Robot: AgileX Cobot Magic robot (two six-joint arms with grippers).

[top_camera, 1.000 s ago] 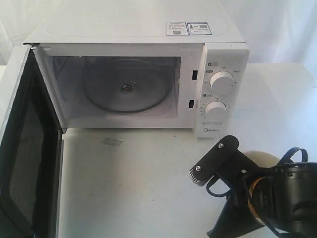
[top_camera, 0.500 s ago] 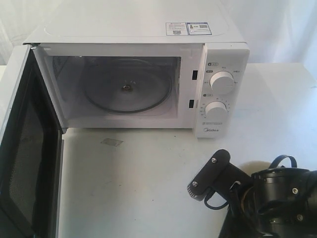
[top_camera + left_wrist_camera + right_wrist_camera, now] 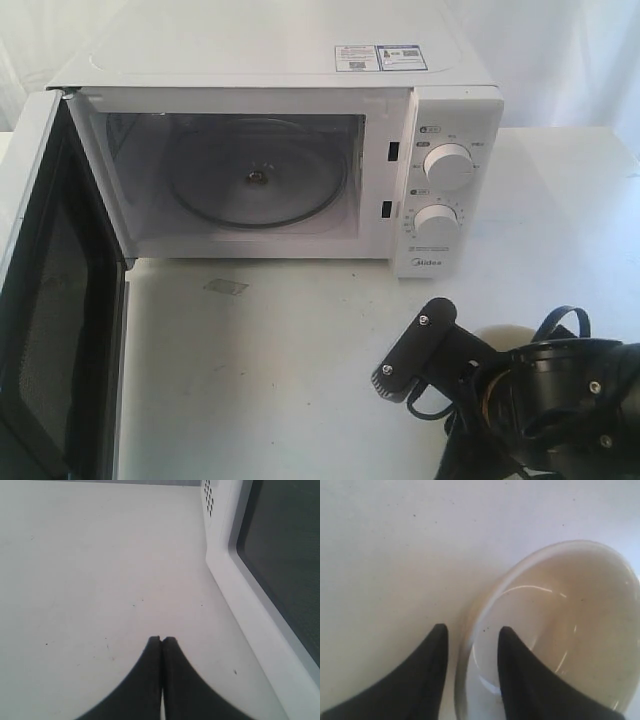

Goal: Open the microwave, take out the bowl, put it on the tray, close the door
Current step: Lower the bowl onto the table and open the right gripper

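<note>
The open side-hung door will swing all the way round and sit flush when I push it shut, because the microwave's dark latch slots face it.
The white microwave stands at the back with its door swung wide open to the left; only the glass turntable lies inside. The cream bowl rests upright on a white surface in the right wrist view. My right gripper is open and straddles its rim, one finger inside and one outside, with a gap to the rim. In the exterior view the right arm hides the bowl. My left gripper is shut and empty, low beside the door. No tray can be made out.
The open door takes up the left front of the white table. A small pale patch lies on the table before the microwave. A white cloth backdrop hangs behind.
My right arm has sunk lower and a little left, now covering the bowl in the exterior view. The microwave and door have not moved.
</note>
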